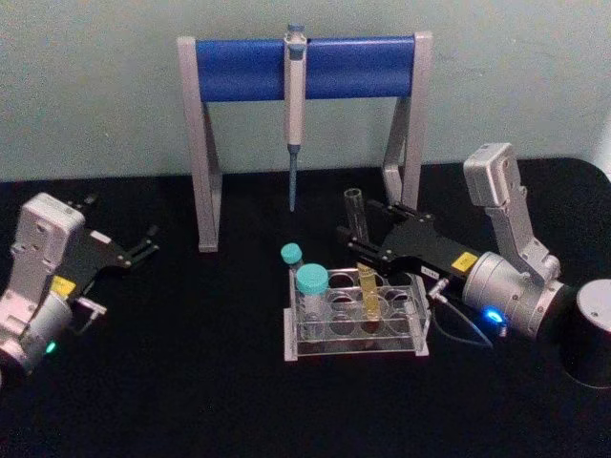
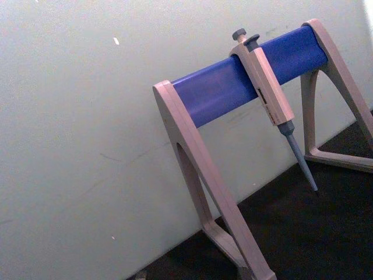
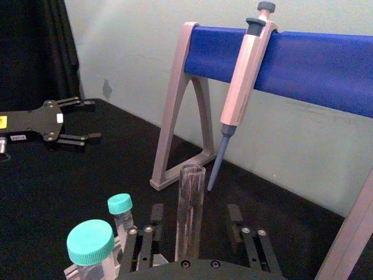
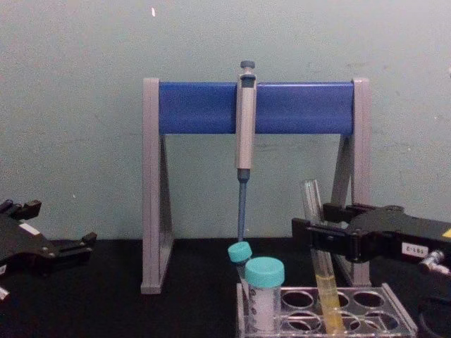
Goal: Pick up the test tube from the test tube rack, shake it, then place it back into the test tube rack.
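The test tube [image 4: 323, 266] is leaning in a hole wider than its glass, so it will slide out freely when I lift, and the rack will stay behind.
The test tube [image 1: 368, 291] stands in the test tube rack [image 1: 420, 329], leaning slightly, with yellow liquid in its lower part. In the chest view the test tube [image 4: 320, 274] rises from the middle of the rack [image 4: 394, 320]. My right gripper [image 1: 355, 243] reaches in from the right at the tube's mid height. It is open, one finger on each side of the glass. In the right wrist view the tube [image 3: 190, 204] stands between the fingers [image 3: 154, 219] with a gap on both sides. My left gripper [image 1: 122, 227] rests open at the table's left.
Two teal-capped tubes [image 1: 311, 280] [image 1: 291, 253] stand at the rack's left end. Behind the rack is the grey-and-blue pipette stand [image 1: 305, 67] with a pipette [image 1: 294, 114] hanging tip down. A black cylinder [image 1: 592, 334] sits at the far right.
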Controlling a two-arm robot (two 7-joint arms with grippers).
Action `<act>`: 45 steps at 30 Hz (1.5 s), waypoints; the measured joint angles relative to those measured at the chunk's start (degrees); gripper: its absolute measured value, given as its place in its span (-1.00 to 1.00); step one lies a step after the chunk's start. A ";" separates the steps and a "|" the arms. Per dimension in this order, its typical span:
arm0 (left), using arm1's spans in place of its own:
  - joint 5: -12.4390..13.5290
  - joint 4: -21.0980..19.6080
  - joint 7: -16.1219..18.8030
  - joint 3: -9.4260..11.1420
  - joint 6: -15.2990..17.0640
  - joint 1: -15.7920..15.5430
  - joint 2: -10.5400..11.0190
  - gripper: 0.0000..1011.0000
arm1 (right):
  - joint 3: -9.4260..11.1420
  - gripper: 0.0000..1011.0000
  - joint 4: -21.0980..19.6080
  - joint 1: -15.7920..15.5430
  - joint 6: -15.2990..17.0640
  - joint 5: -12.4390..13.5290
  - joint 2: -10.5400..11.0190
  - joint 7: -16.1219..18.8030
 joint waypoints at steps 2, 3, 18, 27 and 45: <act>0.00 0.00 0.00 0.00 0.00 0.00 0.00 0.98 | 0.00 0.28 0.00 0.00 0.00 0.00 0.00 0.00; 0.00 0.00 0.00 0.00 0.00 0.00 0.00 0.98 | 0.00 0.24 0.00 0.00 0.00 0.00 0.00 0.00; 0.00 0.00 0.00 0.00 0.00 0.00 0.00 0.98 | 0.00 -0.55 0.00 0.01 -0.01 0.02 0.00 0.01; 0.00 0.00 0.00 0.00 0.00 0.00 0.00 0.98 | 0.00 -0.55 0.01 0.01 -0.01 0.01 0.00 0.00; 0.00 0.00 0.00 0.00 0.00 0.00 0.00 0.98 | 2.63 -0.55 -2.32 -1.64 -4.09 3.51 0.38 3.11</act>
